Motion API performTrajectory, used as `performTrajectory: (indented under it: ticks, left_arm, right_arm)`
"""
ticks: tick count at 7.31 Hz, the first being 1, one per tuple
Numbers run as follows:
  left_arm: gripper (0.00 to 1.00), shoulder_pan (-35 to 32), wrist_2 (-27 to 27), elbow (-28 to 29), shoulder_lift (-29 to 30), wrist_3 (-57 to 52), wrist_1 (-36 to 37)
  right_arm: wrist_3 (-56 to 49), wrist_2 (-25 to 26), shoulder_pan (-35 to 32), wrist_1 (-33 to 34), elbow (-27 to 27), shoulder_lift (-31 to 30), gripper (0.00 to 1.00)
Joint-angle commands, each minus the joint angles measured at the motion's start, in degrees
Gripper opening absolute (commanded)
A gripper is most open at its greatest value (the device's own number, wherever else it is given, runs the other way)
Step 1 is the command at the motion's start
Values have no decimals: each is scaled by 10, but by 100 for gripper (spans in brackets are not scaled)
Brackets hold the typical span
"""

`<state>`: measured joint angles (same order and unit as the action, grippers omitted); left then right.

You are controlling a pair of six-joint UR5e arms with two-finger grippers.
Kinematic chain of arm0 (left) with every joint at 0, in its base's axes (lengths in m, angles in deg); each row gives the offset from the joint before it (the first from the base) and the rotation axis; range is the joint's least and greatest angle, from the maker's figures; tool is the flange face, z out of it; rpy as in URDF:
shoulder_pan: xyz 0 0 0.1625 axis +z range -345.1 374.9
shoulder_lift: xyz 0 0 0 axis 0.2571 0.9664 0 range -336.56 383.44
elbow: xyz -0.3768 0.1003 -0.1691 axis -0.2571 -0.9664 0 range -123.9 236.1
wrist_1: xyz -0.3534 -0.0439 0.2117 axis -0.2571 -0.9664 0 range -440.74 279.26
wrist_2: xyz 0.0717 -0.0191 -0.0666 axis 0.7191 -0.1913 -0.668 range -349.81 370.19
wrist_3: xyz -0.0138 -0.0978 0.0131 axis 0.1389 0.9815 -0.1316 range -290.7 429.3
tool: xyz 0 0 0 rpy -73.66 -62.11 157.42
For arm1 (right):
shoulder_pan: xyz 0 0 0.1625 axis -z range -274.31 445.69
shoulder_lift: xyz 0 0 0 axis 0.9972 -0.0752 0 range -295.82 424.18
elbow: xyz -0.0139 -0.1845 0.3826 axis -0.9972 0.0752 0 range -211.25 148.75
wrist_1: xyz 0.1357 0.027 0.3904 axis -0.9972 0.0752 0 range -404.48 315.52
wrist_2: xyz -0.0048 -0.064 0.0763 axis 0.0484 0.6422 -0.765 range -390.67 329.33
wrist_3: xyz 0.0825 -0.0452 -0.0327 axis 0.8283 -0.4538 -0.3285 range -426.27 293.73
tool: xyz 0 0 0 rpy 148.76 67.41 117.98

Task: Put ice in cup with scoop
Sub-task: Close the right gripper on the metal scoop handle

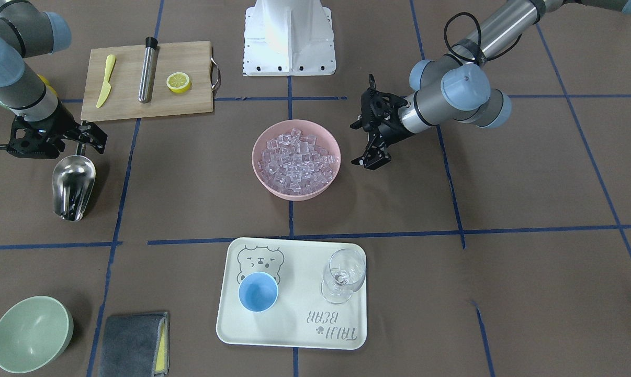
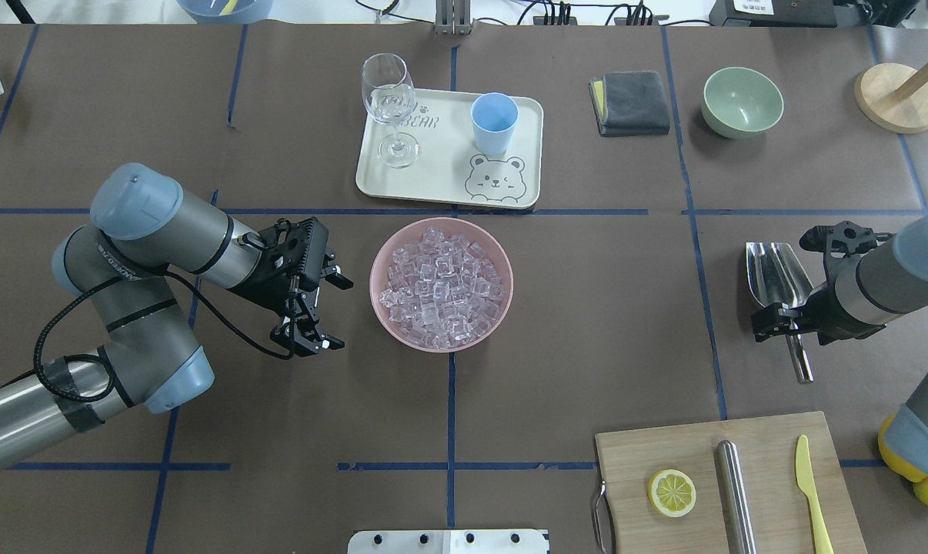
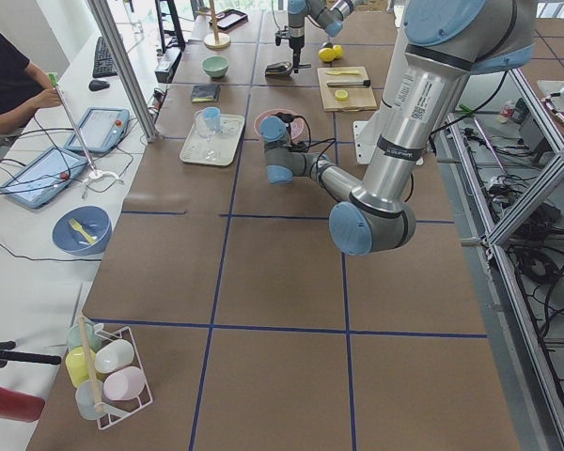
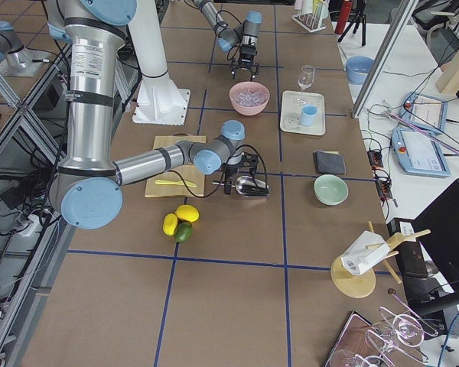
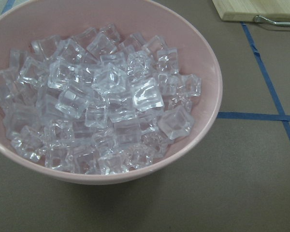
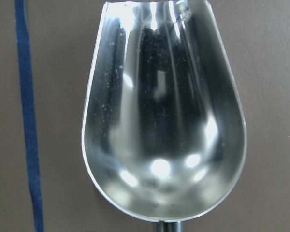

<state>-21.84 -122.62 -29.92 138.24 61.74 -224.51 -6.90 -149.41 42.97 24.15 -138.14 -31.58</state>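
Observation:
The clear ice (image 1: 295,164) should come away as loose cubes when I push the scoop in, because separate edges (image 1: 303,148) point in every direction across the heap.
The shiny steel scoop (image 1: 74,186) lies on the table at my right, its trough filling the right wrist view (image 6: 164,121). My right gripper (image 2: 793,323) stands open astride the scoop's thin handle, with a gap showing between one finger and the handle. Clear ice (image 2: 442,285) is heaped in a pink bowl (image 2: 373,285) at the table's middle. My left gripper (image 2: 333,312) is open and holds nothing, just beside that bowl and facing it; its wrist view shows the ice (image 5: 101,111) close up. The light-blue cup (image 1: 258,291) stands upright and looks empty on a cream tray (image 1: 294,324).
A clear wine glass (image 1: 343,275) shares the tray with the cup. A wooden cutting board (image 1: 184,104) near my right arm carries a lemon half, a steel tube and a yellow knife. A pale green bowl (image 1: 30,333) and a grey cloth (image 1: 132,343) lie at the far edge.

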Motion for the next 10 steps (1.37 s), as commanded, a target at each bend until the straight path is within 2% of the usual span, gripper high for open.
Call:
performTrajectory:
  ticks: [1, 2, 3, 5, 6, 7, 10]
  left_arm:
    - [100, -1, 0, 2, 0, 0, 1]
    - [100, -1, 0, 2, 0, 0, 1]
    - [100, -1, 0, 2, -1, 0, 1]
    - [100, -1, 1, 2, -1, 0, 1]
    - [100, -1, 4, 2, -1, 0, 2]
    - [100, -1, 11, 2, -1, 0, 2]
    - [100, -1, 12, 3, -1, 0, 2]
  right_arm:
    - [0, -2, 4, 0, 2, 0, 68]
    - [-1, -3, 5, 4, 4, 0, 46]
    - [-3, -2, 7, 4, 6, 0, 39]
    - [-6, -2, 8, 4, 7, 0, 39]
    - [-7, -3, 7, 4, 6, 1, 25]
    - [-8, -4, 6, 3, 3, 0, 0]
    - [-8, -4, -3, -2, -24, -3, 0]
